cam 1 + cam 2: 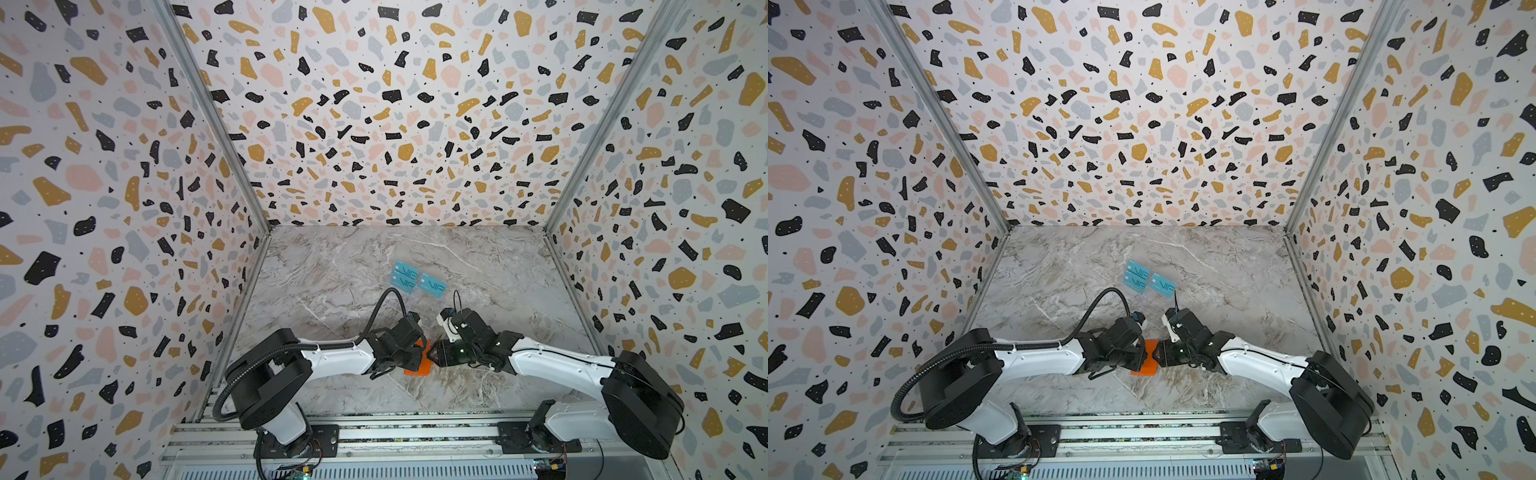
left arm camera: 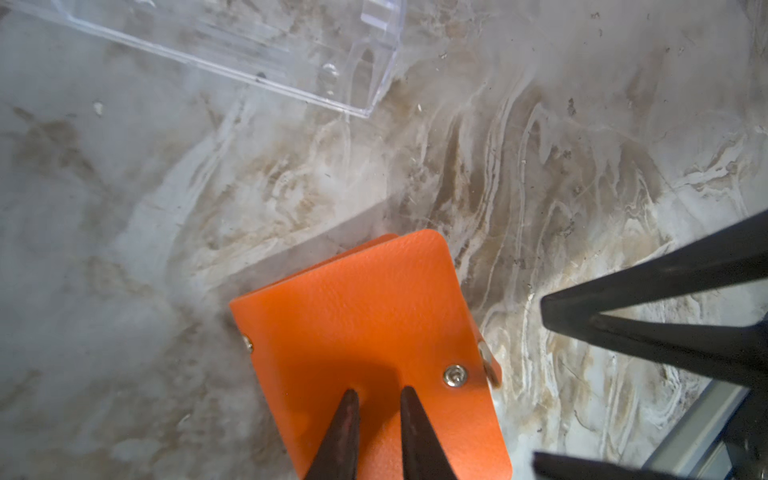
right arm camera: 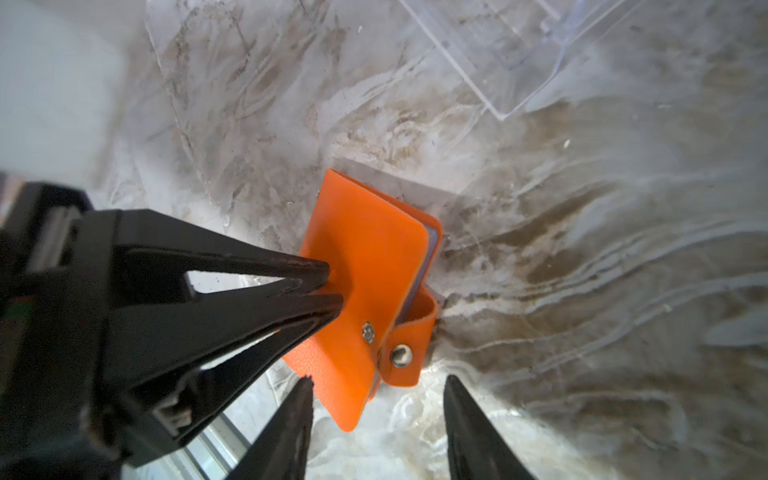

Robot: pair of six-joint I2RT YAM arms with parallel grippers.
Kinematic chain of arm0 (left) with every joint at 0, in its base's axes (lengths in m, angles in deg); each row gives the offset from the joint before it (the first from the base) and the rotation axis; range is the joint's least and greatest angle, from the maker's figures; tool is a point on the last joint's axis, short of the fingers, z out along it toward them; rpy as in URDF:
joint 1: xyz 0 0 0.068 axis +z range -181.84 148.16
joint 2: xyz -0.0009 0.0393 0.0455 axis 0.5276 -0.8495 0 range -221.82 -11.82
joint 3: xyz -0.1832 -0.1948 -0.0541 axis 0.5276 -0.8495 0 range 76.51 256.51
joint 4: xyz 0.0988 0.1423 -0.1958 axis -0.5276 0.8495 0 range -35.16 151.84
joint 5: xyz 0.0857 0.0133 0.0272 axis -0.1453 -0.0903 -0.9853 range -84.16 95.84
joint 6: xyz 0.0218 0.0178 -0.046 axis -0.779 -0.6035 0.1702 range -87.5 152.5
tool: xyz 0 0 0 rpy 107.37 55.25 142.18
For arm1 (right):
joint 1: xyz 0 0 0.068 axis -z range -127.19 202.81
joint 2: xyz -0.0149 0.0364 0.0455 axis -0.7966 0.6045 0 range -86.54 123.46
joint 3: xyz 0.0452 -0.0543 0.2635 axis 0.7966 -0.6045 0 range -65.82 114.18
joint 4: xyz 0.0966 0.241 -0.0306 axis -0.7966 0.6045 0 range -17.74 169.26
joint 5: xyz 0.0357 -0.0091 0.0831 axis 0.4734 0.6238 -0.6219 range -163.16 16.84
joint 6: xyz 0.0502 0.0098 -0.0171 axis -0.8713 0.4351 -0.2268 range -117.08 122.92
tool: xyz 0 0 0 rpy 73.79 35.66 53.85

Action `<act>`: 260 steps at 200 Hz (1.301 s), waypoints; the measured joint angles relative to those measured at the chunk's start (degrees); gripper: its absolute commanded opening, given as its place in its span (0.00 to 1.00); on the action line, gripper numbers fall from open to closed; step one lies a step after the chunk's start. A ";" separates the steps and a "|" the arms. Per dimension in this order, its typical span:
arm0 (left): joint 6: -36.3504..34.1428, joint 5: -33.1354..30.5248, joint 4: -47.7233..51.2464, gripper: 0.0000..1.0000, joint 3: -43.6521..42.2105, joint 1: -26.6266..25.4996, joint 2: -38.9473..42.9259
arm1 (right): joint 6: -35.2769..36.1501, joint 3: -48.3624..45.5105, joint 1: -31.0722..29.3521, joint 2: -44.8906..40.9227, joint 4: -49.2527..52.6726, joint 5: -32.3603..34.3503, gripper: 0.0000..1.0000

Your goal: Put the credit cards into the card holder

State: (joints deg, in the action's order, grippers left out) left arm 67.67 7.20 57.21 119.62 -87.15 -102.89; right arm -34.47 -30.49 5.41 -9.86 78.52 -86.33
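Observation:
The snap tab [image 3: 412, 347] is curled next to the cover's edge, away from the cover's snap [image 3: 368, 332]. My right gripper should move slightly outward, pinch the tab and fold it over that snap.
The orange card holder [image 1: 417, 368] [image 1: 1144, 365] lies near the table's front middle, between my two grippers. My left gripper [image 2: 380, 392] [image 1: 415, 353] is part open over its cover [image 2: 365, 316], and its fingers [image 3: 320, 282] pinch nothing. The holder [image 3: 370, 257] is tilted, with its snap tab [image 3: 405, 353] undone and hanging free. My right gripper [image 3: 378, 384] [image 1: 434, 353] is open beside the tab and holds nothing. Teal VIP credit cards [image 1: 403, 276] [image 1: 1163, 284] stand further back, untouched.
A transparent acrylic rack [image 2: 249, 50] [image 3: 519, 54] stands just beyond the holder and carries the teal cards. Patterned walls enclose the marble table [image 1: 332, 270] on three sides. An aluminium rail [image 1: 374, 432] runs along the front.

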 measured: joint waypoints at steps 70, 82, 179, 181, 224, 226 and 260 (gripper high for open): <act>2.23 -0.37 -2.08 0.22 -1.20 0.00 0.24 | 1.42 2.67 -1.79 6.71 3.21 7.93 0.42; 2.64 -0.39 -2.34 0.22 -1.36 0.00 0.31 | 1.38 2.69 -1.81 6.95 3.52 9.01 0.36; 4.98 -0.66 -4.37 0.22 -2.80 0.00 0.87 | 1.97 1.53 3.26 4.63 1.20 2.38 0.17; 5.03 -0.66 -4.42 0.22 -2.82 0.00 0.90 | 1.95 1.53 3.28 4.63 1.14 2.14 0.17; 5.79 -0.70 -4.68 0.22 -3.02 0.00 0.98 | 2.73 1.53 3.78 5.66 0.70 -1.81 0.23; 5.81 -0.70 -4.68 0.22 -3.02 0.00 0.98 | 2.73 1.53 3.80 5.68 0.70 -1.90 0.23; 5.97 -0.70 -4.68 0.23 -2.99 -0.02 1.01 | 3.06 1.53 3.96 5.73 1.97 -2.43 0.21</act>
State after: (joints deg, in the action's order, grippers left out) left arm 73.64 6.50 52.54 116.63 -87.17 -101.88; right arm -31.41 -28.96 9.37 -4.13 80.49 -88.76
